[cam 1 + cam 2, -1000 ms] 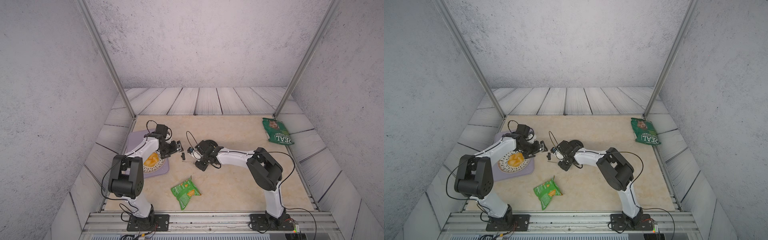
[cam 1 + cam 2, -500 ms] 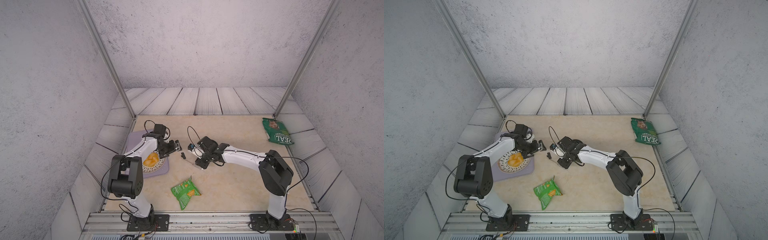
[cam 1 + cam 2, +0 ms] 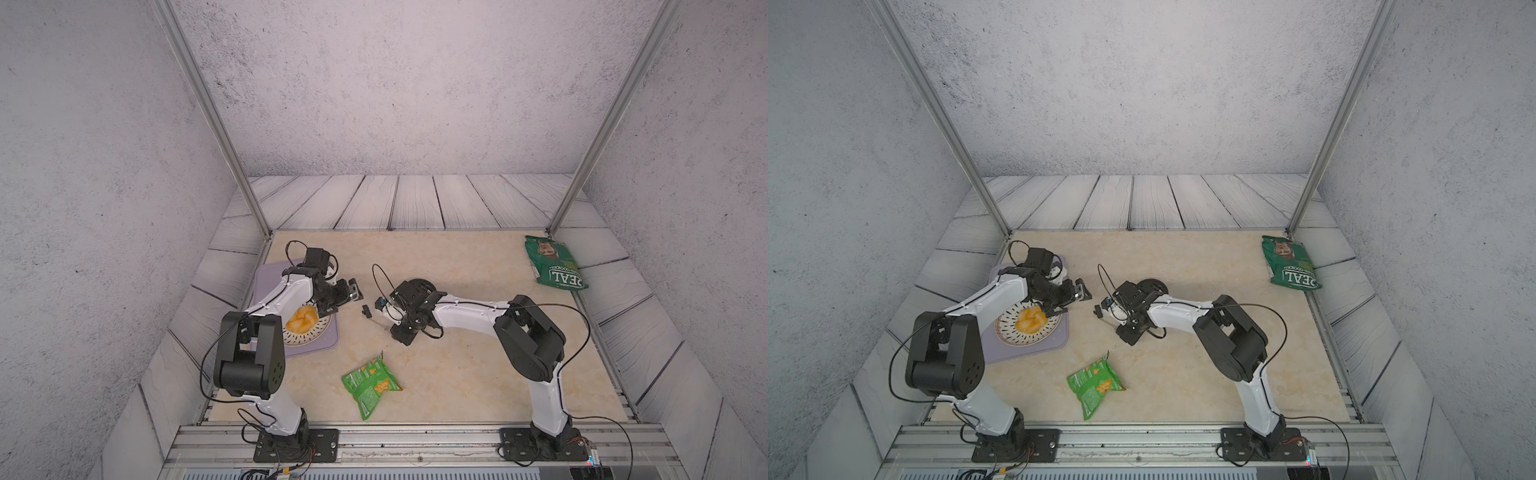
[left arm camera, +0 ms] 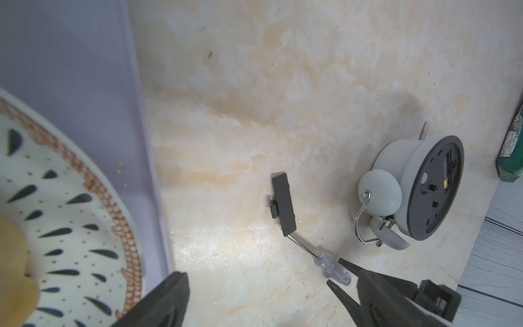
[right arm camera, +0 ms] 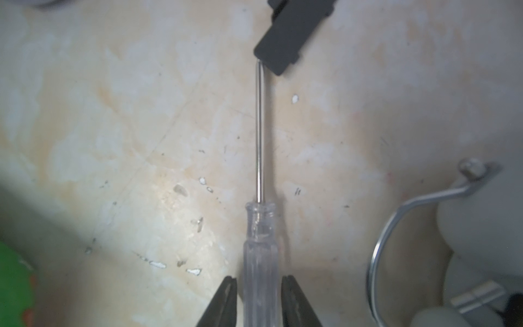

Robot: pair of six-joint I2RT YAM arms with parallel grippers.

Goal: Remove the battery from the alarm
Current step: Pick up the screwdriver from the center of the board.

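The robot's right gripper has the screwdriver's handle (image 5: 261, 260) pinched crosswise, so the left gripper should hold the screwdriver's shaft (image 5: 259, 130) while the right gripper grips the handle from its end.
The alarm (image 4: 410, 192) lies tipped on the table with its black back panel (image 3: 415, 286) facing up and away from my left gripper. An open slot in that panel shows dark with a gold speck; I cannot make out the battery itself. The alarm's grey cover (image 4: 283, 203) lies loose on the table, resting on the tip of a clear-handled screwdriver (image 5: 260, 254). My right gripper (image 5: 259, 279) is closing on the screwdriver's handle, beside the alarm's handle (image 5: 396, 226). My left gripper (image 4: 257, 277) hangs wide open and empty by the tray's edge, left of the cover (image 3: 365, 311).
A lilac tray (image 3: 266, 282) holds a patterned plate (image 3: 1017, 338) with orange food under my left arm. A light green snack bag (image 3: 370, 384) lies near the front middle. A dark green bag (image 3: 555, 266) sits at the far right corner.
My right arm has ended in nearly the same pose while its gripper stayed by the screwdriver, and its jaws have narrowed onto the handle. The left gripper has stayed open and barely moved.
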